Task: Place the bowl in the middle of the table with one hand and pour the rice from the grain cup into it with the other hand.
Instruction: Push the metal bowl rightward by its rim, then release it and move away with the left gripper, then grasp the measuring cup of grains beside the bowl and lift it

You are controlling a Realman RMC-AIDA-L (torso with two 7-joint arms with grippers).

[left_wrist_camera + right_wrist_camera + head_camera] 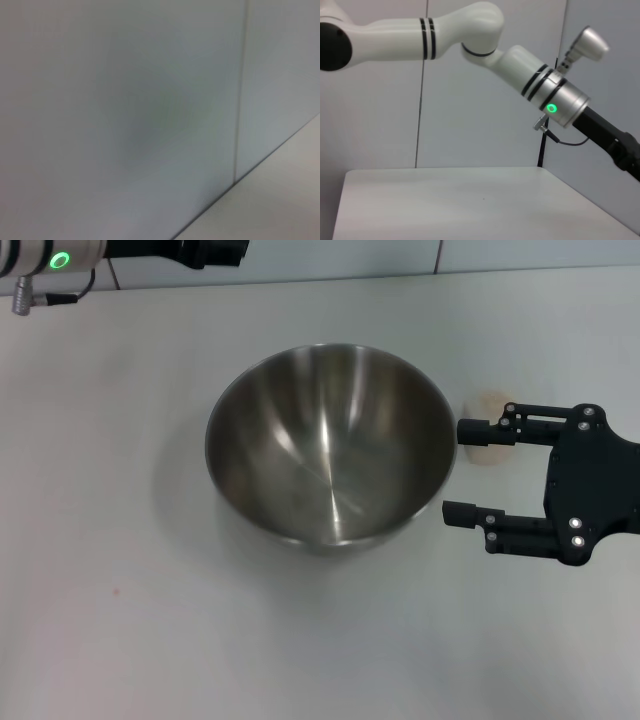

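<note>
My left gripper points at the wall [290, 260] past the steel bowl, so next I swing it back and bring it down next to the bowl's rim [209, 435].
The shiny steel bowl [330, 445] stands upright near the middle of the white table [110, 540], and its inside shows only bare metal. My right gripper [458, 472] is open just to the right of the bowl's rim, with its black fingers [500, 525] pointing at the bowl and nothing between them. A faint beige-tinted shape, which may be the grain cup [490, 447], lies partly behind the far finger; I cannot make out any rice. My left arm [60, 260] reaches along the table's far edge at the upper left, its black gripper partly in view.
The right wrist view shows the white left arm [470, 35] with a green light [551, 107] above the table's far part, in front of a grey panelled wall. The left wrist view shows only that wall [125, 115] and a table corner [270, 205].
</note>
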